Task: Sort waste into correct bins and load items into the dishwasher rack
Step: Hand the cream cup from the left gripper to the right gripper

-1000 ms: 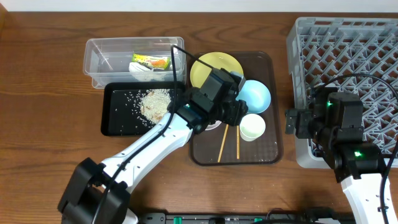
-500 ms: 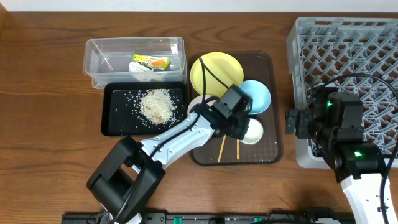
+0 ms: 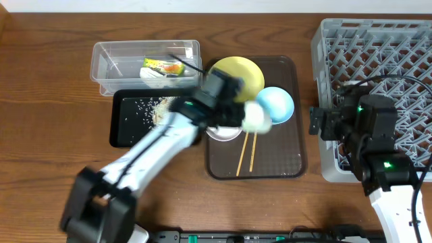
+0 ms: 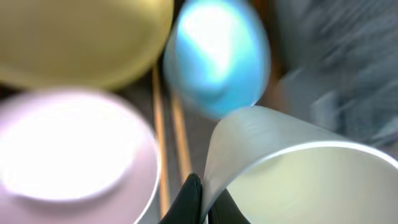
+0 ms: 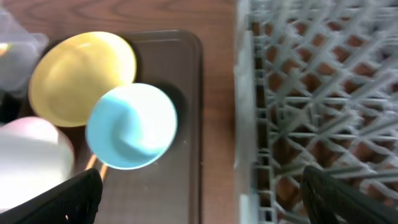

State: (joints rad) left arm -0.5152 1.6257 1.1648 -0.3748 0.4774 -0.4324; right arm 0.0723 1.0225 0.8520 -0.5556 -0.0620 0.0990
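Note:
The robot's left gripper has the small pale cup (image 3: 254,117) hanging far from the dishwasher rack, so next the right gripper takes hold of the cup's loose end (image 3: 265,122) and loads the cup.
My left gripper (image 3: 244,115) is shut on the rim of the small pale cup (image 3: 256,117), which hangs blurred above the brown tray (image 3: 283,162). In the left wrist view the black fingertips (image 4: 191,198) pinch the cup (image 4: 298,180) wall, one inside and one outside. Below lie the pinkish-white bowl (image 4: 68,149), light blue bowl (image 4: 217,56), yellow plate (image 4: 81,37) and chopsticks (image 4: 180,137). My right gripper (image 3: 314,127) stands open and empty beside the grey dishwasher rack (image 3: 378,61); its view shows the rack (image 5: 311,93), blue bowl (image 5: 130,124) and plate (image 5: 81,74).
The clear tub (image 3: 111,64) at the back left holds the green-yellow-orange wrapper (image 3: 162,67). In front of it the black tray (image 3: 128,128) holds the rice scraps (image 3: 165,108). The chopsticks (image 3: 246,152) lie on the brown tray.
My left gripper closed on the cup's rim and lifted it up and to the left off the brown tray. The left arm swung left. The right arm moved slightly toward the back.

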